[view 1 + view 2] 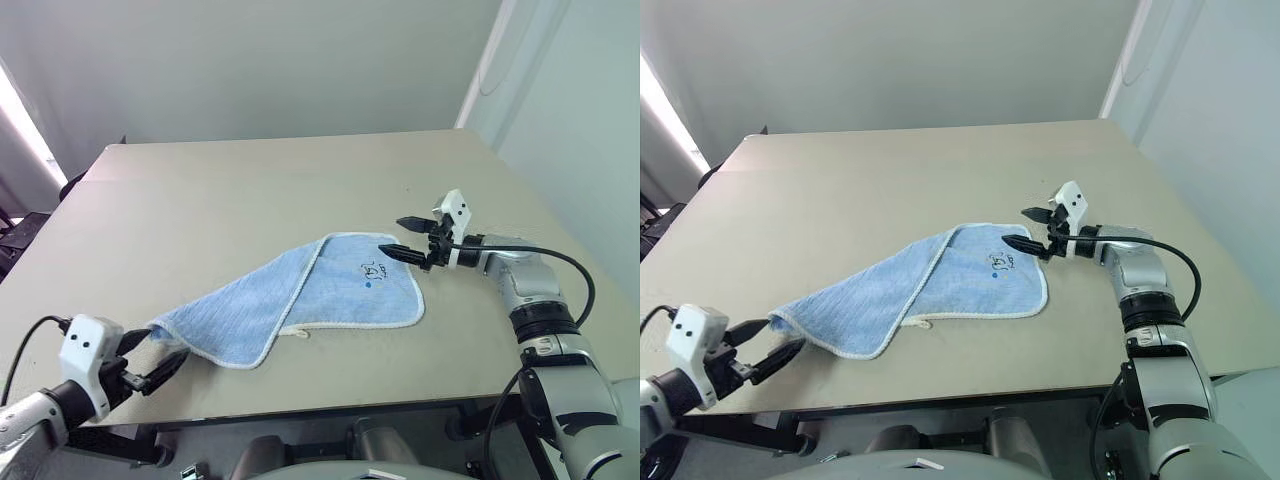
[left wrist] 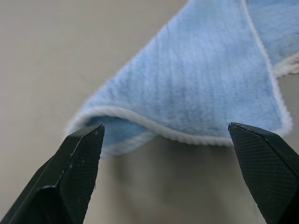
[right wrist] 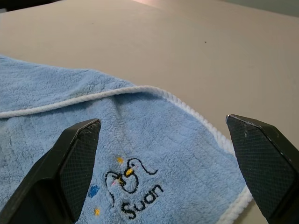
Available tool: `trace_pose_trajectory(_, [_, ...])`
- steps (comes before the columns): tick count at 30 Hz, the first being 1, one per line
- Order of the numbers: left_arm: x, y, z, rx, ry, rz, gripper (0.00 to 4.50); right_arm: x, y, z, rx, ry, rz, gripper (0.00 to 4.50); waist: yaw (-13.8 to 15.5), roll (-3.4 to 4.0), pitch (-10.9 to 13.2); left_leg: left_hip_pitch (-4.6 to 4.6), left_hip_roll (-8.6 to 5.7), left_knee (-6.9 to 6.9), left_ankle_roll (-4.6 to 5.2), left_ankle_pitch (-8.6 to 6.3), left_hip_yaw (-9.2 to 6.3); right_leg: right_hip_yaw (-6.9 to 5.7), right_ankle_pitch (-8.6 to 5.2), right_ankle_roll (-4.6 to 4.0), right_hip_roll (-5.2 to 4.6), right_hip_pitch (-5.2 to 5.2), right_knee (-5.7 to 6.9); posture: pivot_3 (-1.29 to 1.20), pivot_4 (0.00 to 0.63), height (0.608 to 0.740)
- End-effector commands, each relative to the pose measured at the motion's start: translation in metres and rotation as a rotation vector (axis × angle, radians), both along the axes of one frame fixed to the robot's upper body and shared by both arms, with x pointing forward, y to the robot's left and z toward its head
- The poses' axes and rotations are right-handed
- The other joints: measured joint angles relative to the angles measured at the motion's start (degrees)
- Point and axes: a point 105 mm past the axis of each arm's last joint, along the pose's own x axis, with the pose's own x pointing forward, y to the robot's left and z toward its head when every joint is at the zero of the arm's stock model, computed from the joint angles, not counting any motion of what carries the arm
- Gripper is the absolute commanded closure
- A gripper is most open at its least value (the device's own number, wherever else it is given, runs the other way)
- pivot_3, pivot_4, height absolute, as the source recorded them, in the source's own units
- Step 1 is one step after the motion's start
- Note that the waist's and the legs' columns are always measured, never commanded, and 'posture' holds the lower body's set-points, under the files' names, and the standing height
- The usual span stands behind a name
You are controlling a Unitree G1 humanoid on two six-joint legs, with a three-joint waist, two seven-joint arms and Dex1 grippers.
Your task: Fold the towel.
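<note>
The robot's right gripper has its open fingers on both sides of the towel's whitish edge [image 3: 208, 125], so it should keep going down to the towel's far corner [image 1: 394, 238] by the embroidered mark and close there.
The towel [image 1: 300, 295], light blue terry with a whitish stitched edge, lies partly folded on the beige table [image 1: 250, 190], stretched from front left to middle right. Its dark embroidered mark [image 1: 372, 269] sits near the right corner and reads clearly as the mark [image 3: 131, 186] in the right wrist view. My right gripper [image 1: 402, 238] hovers open just over that right corner, nothing between its fingers. My left gripper [image 1: 160, 362] is open at the table's front edge, just short of the towel's rolled left corner [image 2: 140, 126], holding nothing.
The table's front edge [image 1: 330, 408] runs just below the towel. A pale wall rises behind the table's far edge [image 1: 280, 140]. A black cable [image 1: 560, 262] loops off my right forearm. A dark object [image 1: 25, 235] sits beyond the left edge.
</note>
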Motion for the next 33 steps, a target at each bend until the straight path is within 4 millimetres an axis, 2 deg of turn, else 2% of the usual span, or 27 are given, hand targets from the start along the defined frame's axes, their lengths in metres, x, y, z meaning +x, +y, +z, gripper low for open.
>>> trace_pose_trajectory(1, [0.012, -0.006, 0.006, 0.011, -0.047, -0.035, 0.02, 0.010, 0.004, 0.022, 0.059, -0.043, -0.015, 0.00, 0.0, 0.01, 0.0, 0.02, 0.00, 0.00, 0.00, 0.00, 0.01, 0.01, 0.00, 0.00, 0.00, 0.00, 0.01, 0.00, 0.000, 0.740])
trace_pose_trajectory(3, [0.019, -0.006, 0.006, 0.002, -0.058, -0.028, 0.02, 0.012, 0.004, 0.022, 0.074, -0.032, -0.036, 0.00, 0.1, 0.02, 0.0, 0.07, 0.00, 0.01, 0.00, 0.01, 0.03, 0.00, 0.01, -0.01, 0.02, 0.02, 0.04, 0.00, 0.000, 0.740])
trace_pose_trajectory(8, [0.017, -0.017, 0.004, -0.015, -0.056, -0.067, 0.02, 0.020, 0.009, 0.016, 0.047, -0.014, -0.087, 0.00, -0.4, 0.00, 0.0, 0.11, 0.02, -0.05, 0.00, 0.00, 0.16, 0.07, 0.05, -0.05, 0.00, 0.03, 0.01, 0.00, 0.000, 0.740])
trace_pose_trajectory(14, [0.014, -0.033, 0.000, -0.037, -0.046, -0.097, 0.02, 0.045, 0.009, -0.003, -0.019, 0.081, -0.249, 0.00, -1.4, 0.00, 0.0, 0.15, 0.01, -0.03, 0.00, 0.00, 0.30, 0.17, 0.07, -0.03, -0.02, 0.02, 0.03, 0.00, 0.000, 0.740])
trace_pose_trajectory(18, [0.010, -0.042, -0.006, -0.065, -0.032, -0.093, 0.02, 0.054, 0.008, -0.017, -0.068, 0.112, -0.328, 0.00, -1.5, -0.01, 0.0, 0.28, 0.02, -0.09, 0.00, 0.00, 0.43, 0.30, 0.07, -0.02, 0.00, 0.05, 0.03, 0.00, 0.000, 0.740])
trace_pose_trajectory(26, [0.007, -0.058, -0.008, -0.095, -0.038, -0.083, 0.02, 0.057, 0.018, -0.039, -0.197, 0.176, -0.367, 0.00, -1.7, 0.00, 0.0, 0.40, 0.03, -0.12, 0.00, 0.00, 0.56, 0.47, 0.07, 0.01, 0.01, 0.09, 0.04, 0.00, 0.000, 0.740])
trace_pose_trajectory(33, [0.007, -0.058, -0.006, -0.098, -0.048, -0.069, 0.02, 0.058, 0.015, -0.046, -0.153, 0.249, -0.462, 0.00, -2.3, 0.00, 0.0, 0.48, 0.03, -0.12, 0.00, 0.00, 0.56, 0.54, 0.05, 0.05, 0.03, 0.17, 0.03, 0.00, 0.000, 0.740])
